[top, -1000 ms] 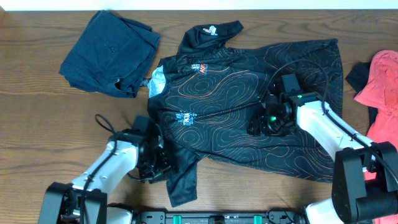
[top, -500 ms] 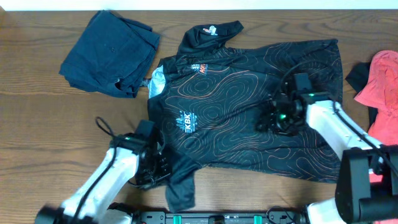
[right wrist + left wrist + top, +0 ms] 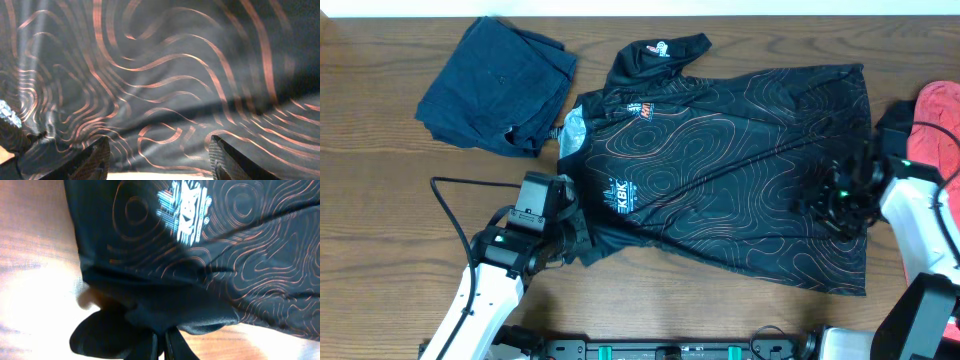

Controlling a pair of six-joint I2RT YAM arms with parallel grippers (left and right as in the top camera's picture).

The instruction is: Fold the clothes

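The black sleeve will fold over the jersey as a wrinkled flap when the robot carries it, because the sleeve is bunched in limp folds.
The black jersey with orange contour lines lies spread on the wooden table, collar to the left, KBK logo facing up. My left gripper is at its lower left corner. In the left wrist view it is shut on a bunched fold of the jersey's black sleeve fabric below the logo. My right gripper hovers over the jersey's right part. In the right wrist view its fingers are partly open, empty, just above the cloth.
A folded navy-blue garment lies at the back left, touching the jersey's collar area. A coral-red garment lies at the right edge, close to my right arm. Bare wood shows at the front left.
My left gripper has drawn the hanging sleeve up and in toward the jersey body. My right gripper has moved right across the jersey, from its middle to near the hem.
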